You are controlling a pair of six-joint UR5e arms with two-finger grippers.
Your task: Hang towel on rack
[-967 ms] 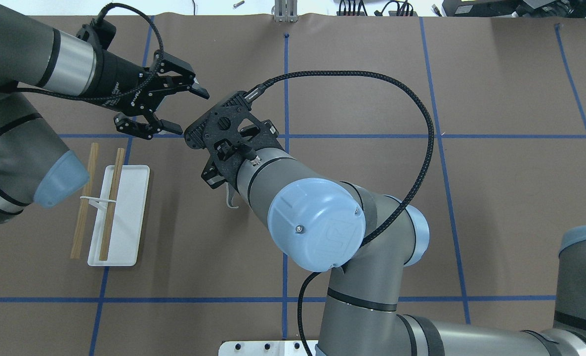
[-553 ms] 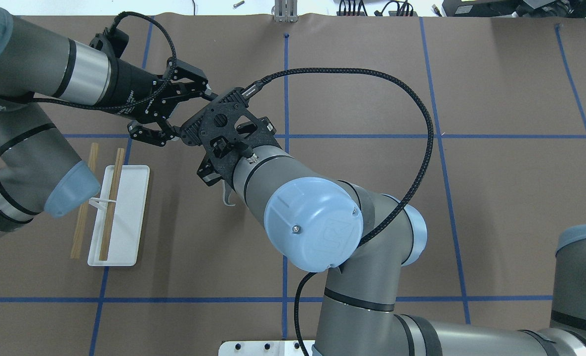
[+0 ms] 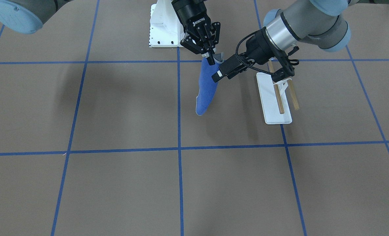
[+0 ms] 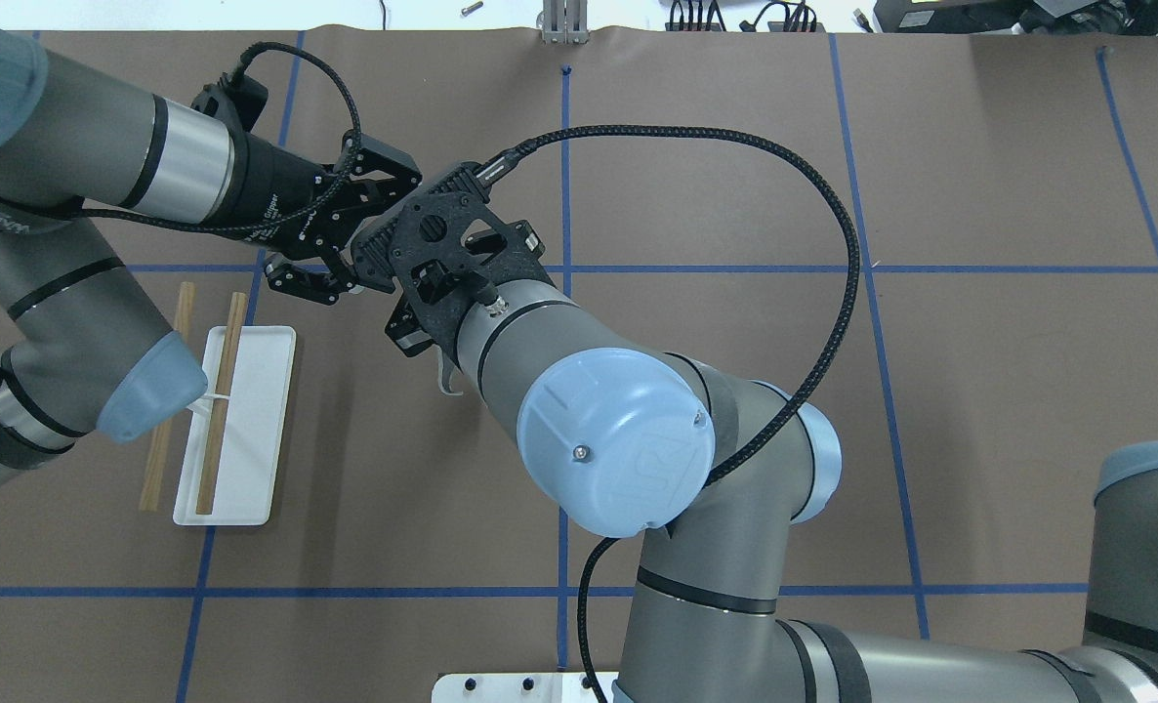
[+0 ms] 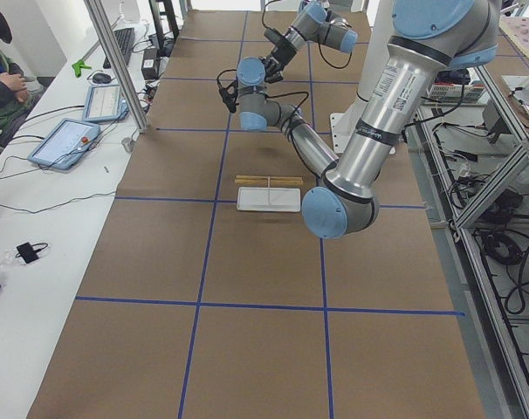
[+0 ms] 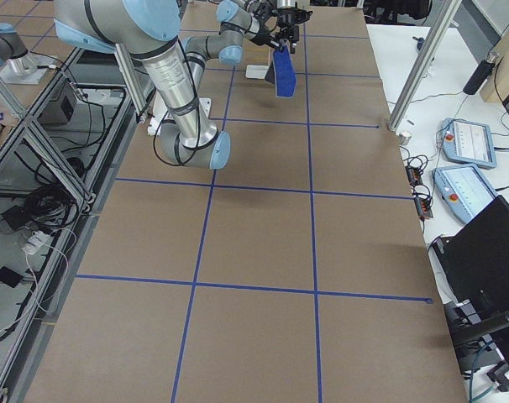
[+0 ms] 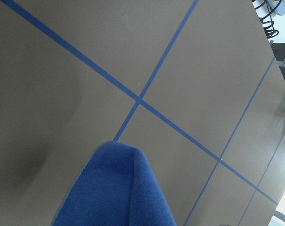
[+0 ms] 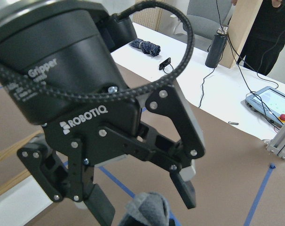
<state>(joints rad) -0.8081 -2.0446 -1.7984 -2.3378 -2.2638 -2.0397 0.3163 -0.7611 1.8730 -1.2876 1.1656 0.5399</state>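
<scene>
The towel's grey top corner (image 3: pixel 218 57) shows above the towel's blue side (image 3: pixel 207 87), so the towel will show a wide grey inner side when I hang it.
The towel (image 3: pixel 207 88), bright blue with a grey top corner, hangs straight down from my right gripper (image 3: pixel 210 58), which is shut on its upper edge above the table. My left gripper (image 3: pixel 221 68) is open, its fingers on either side of the towel's top corner; the right wrist view shows this gripper (image 8: pixel 140 197) straddling the towel's grey tip (image 8: pixel 148 203). The left wrist view shows the blue towel (image 7: pixel 119 188) just below. The rack (image 3: pixel 275 98), a white base with two wooden dowels, stands on the table beside and below my left gripper. In the overhead view the rack (image 4: pixel 232 430) is left of the right wrist and in front of the left one.
The big white bolted pedestal (image 3: pixel 163 29) stands behind the grippers at the robot's base. My left arm's blue cap (image 4: pixel 149 391) hangs over the middle of the rack's left side in the overhead view. Blue tape lines cross the brown table (image 3: pixel 122 108).
My left gripper has moved toward the right gripper, and its open fingers now reach under the right wrist's mount. The right arm has shifted only slightly.
</scene>
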